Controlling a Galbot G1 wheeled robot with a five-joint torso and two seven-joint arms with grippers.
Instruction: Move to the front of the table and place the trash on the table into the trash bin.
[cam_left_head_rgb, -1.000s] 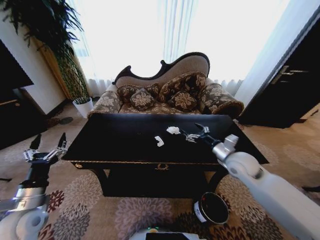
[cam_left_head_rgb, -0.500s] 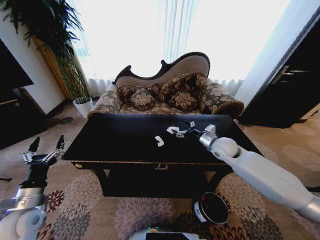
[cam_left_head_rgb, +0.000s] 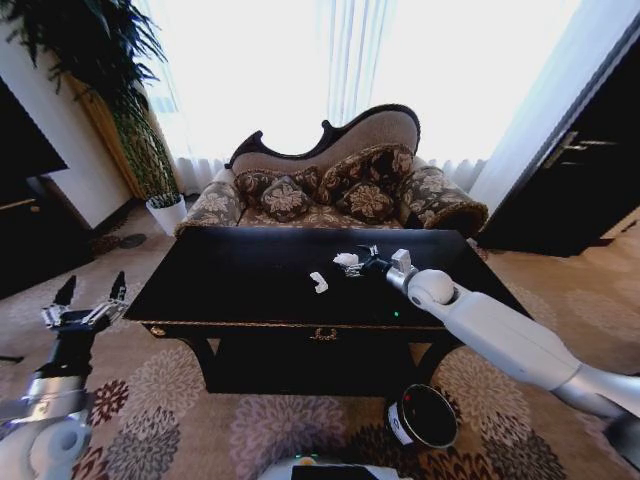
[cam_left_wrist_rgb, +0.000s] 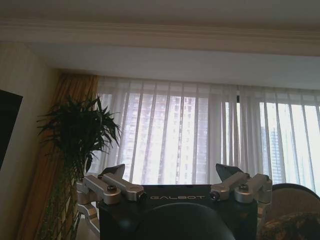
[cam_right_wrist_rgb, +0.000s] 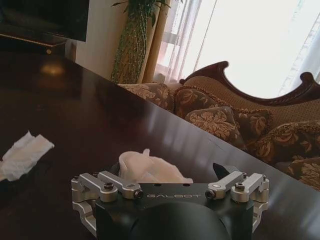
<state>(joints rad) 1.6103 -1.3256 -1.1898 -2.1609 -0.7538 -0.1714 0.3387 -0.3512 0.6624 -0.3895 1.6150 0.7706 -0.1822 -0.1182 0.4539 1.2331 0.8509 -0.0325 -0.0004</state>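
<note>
The flatter white scrap (cam_left_head_rgb: 319, 282) has thin, ragged edges (cam_right_wrist_rgb: 31, 141). So it will bunch up where I pinch it, and its ends will flare up when I lift it.
The glossy black table (cam_left_head_rgb: 230, 280) stands in front of me. On it lie two pieces of trash: a crumpled white paper ball (cam_left_head_rgb: 346, 260) and a flatter white scrap (cam_left_head_rgb: 318, 282) nearer the front. My right gripper (cam_left_head_rgb: 360, 264) reaches over the table right up to the ball. In the right wrist view the right gripper (cam_right_wrist_rgb: 167, 172) is open, and the paper ball (cam_right_wrist_rgb: 145, 167) sits between its spread fingers, with the scrap (cam_right_wrist_rgb: 22, 155) off to one side. The dark round trash bin (cam_left_head_rgb: 422, 415) stands on the carpet by the table's front right leg. My left gripper (cam_left_head_rgb: 85, 303) hangs open left of the table.
A patterned sofa (cam_left_head_rgb: 330, 195) stands behind the table under bright curtained windows. A tall potted plant (cam_left_head_rgb: 140, 140) is at the back left, and a dark door (cam_left_head_rgb: 590, 160) at the right. Patterned carpet surrounds the table.
My right gripper has slid left and farther across the table until the paper ball sits between its open fingers. The left arm has sunk slightly.
</note>
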